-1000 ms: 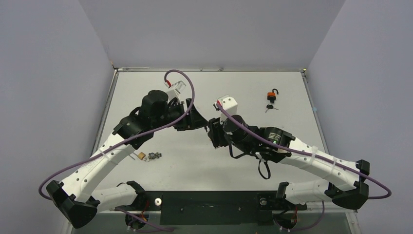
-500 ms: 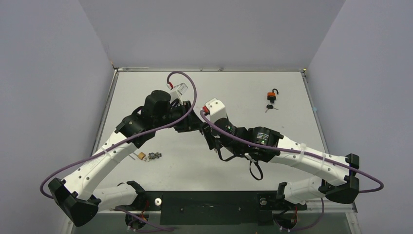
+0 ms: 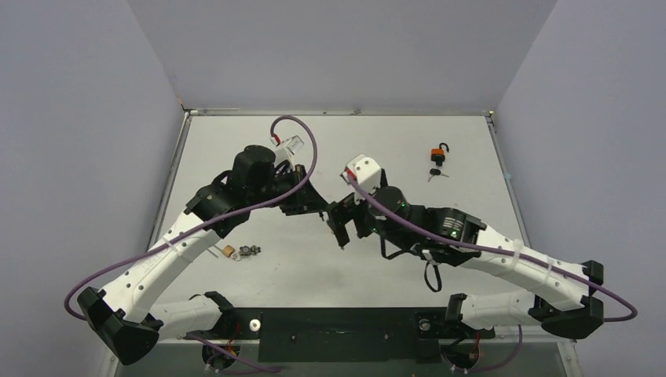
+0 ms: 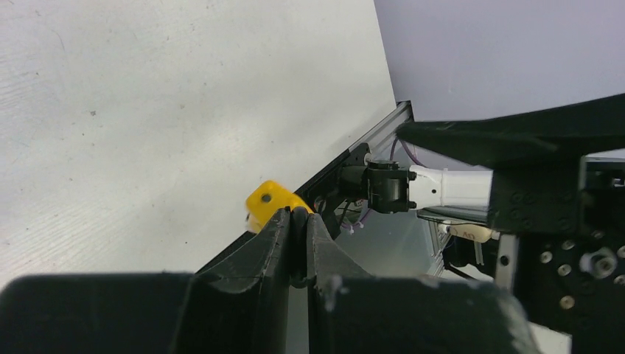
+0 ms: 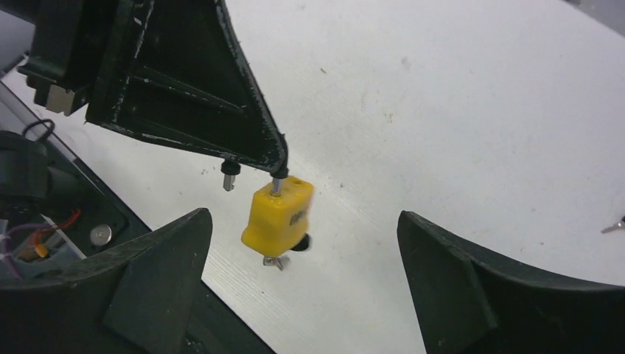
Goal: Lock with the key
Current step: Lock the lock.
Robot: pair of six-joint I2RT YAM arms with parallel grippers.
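Observation:
The yellow padlock's body [image 5: 278,217] is hanging down from the robot's left gripper, so next the left gripper raises the padlock and turns its body toward the right gripper's open fingers.
A yellow padlock [image 5: 278,212] hangs in the air above the table by its metal shackle, which my left gripper [image 5: 276,168] is shut on. One shackle leg [image 5: 230,177] stands free of the body. A small silver key end [image 5: 274,262] sticks out of the padlock's underside. In the left wrist view the padlock [image 4: 267,203] peeks past the closed left gripper [image 4: 298,215]. My right gripper [image 5: 301,220] is wide open, its fingers to either side of the padlock and touching nothing. From the top, the left gripper [image 3: 322,210] and right gripper [image 3: 339,228] meet mid-table.
An orange padlock [image 3: 438,154] with its shackle open lies at the back right, a loose key [image 3: 437,173] just in front of it. A small brass lock [image 3: 228,251] and a dark key bunch [image 3: 251,250] lie near the left arm.
My left gripper has shut on the padlock's shackle. My right gripper has opened wide, let go of the padlock and drawn back a little to the right.

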